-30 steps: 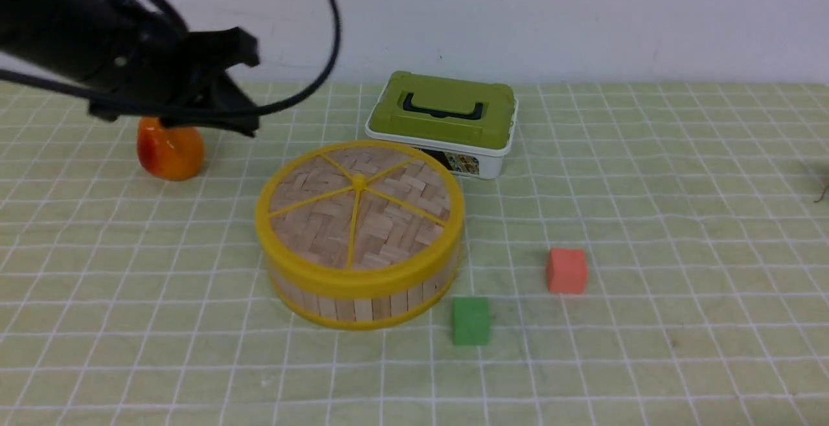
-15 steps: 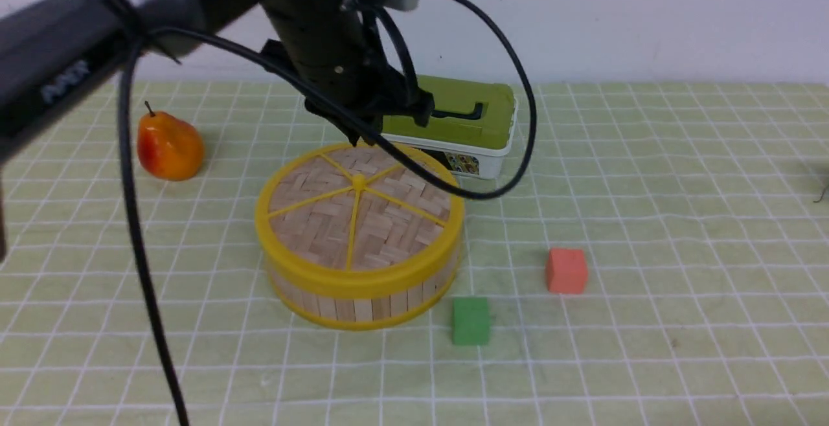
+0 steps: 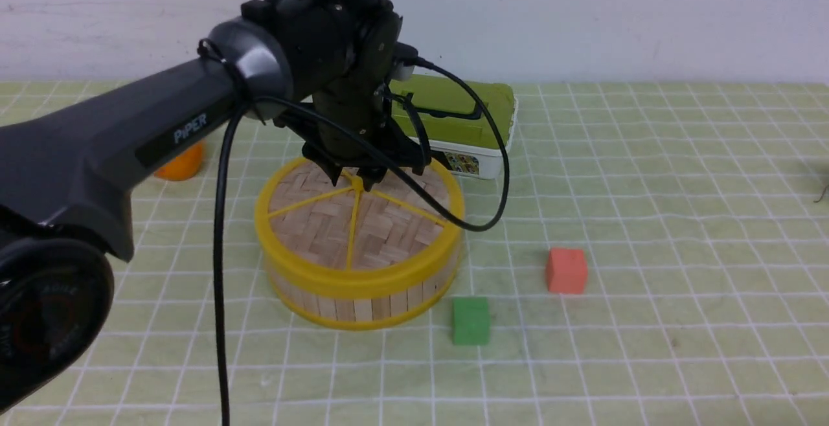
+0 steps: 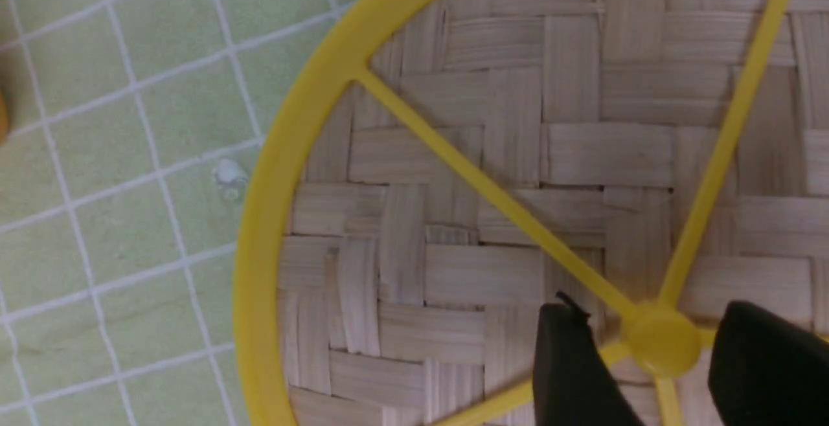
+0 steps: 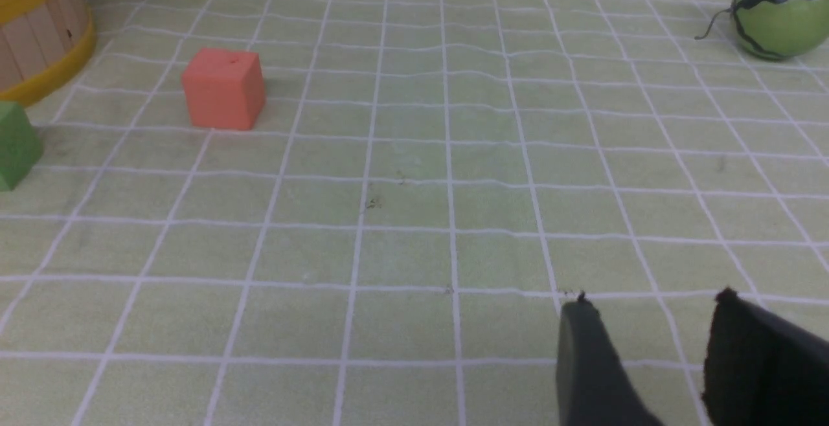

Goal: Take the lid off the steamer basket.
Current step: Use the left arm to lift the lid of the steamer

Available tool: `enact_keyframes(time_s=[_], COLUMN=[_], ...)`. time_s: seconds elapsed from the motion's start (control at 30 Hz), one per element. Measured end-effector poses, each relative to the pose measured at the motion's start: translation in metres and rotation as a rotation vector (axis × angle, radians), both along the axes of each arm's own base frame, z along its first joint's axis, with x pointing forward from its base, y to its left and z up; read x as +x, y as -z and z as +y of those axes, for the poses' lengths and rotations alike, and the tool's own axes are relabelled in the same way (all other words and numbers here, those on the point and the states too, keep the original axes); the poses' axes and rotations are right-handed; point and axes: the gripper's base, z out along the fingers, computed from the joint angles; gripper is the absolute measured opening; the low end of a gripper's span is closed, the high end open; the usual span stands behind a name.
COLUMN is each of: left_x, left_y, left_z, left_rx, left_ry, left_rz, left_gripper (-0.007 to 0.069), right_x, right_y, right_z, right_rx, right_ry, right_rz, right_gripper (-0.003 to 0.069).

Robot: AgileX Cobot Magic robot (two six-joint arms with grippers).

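The yellow rim (image 3: 355, 281) just caps the basket's slat sides. The lid (image 3: 311, 228) will come off in one piece, and the basket will stay put when I lift.
The woven lid (image 3: 324, 225) with yellow rim and spokes sits on the steamer basket (image 3: 363, 303), whose slat walls show at the front. My left gripper (image 3: 355, 179) hangs over the lid's middle, open, one finger on each side of the yellow hub (image 4: 659, 343) with a gap to each. The lid fills most of the left wrist view (image 4: 492, 173), with cloth at the left. My right gripper (image 5: 647, 309) is open and empty over bare cloth; it does not show in the front view. The basket's wall (image 5: 32, 31) shows at the edge of the right wrist view.
An olive-green box (image 3: 463, 115) with a black handle stands just behind the basket. A green cube (image 3: 471, 320) and a red cube (image 3: 566, 270) lie to the basket's right. An orange pear (image 3: 183, 164) is partly hidden behind my left arm. A small watermelon (image 5: 780, 8) lies far right.
My left arm has swung in from the far left, over the basket, and come down until its open fingers straddle the lid's hub. The lid and basket have not moved.
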Motion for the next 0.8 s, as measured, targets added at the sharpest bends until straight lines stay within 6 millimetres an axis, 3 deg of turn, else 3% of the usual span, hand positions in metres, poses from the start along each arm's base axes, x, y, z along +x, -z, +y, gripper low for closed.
enact_keyframes(time_s=[0.3,0.47,0.8], left_x=[0.0025,0.0021,0.0013], left_y=[0.0026,0.0024,-0.0035], left_z=[-0.0018,-0.0033,-0.0032], left_rx=[-0.019,-0.056,-0.078], left_ry=[-0.012,-0.044,-0.077], left_rz=[-0.014,-0.009,-0.008], left_gripper=[0.0198,0.0106,0.0104], right_x=[0.0000,0.0000,0.0000], right_y=[0.0000,0.0000,0.0000], right_z=[0.0000,0.0000,0.0000], right_rx=[0.000,0.000,0.000], right_ry=[0.000,0.000,0.000], right_rz=[0.000,0.000,0.000], right_gripper=[0.0241,0.0241,0.0241])
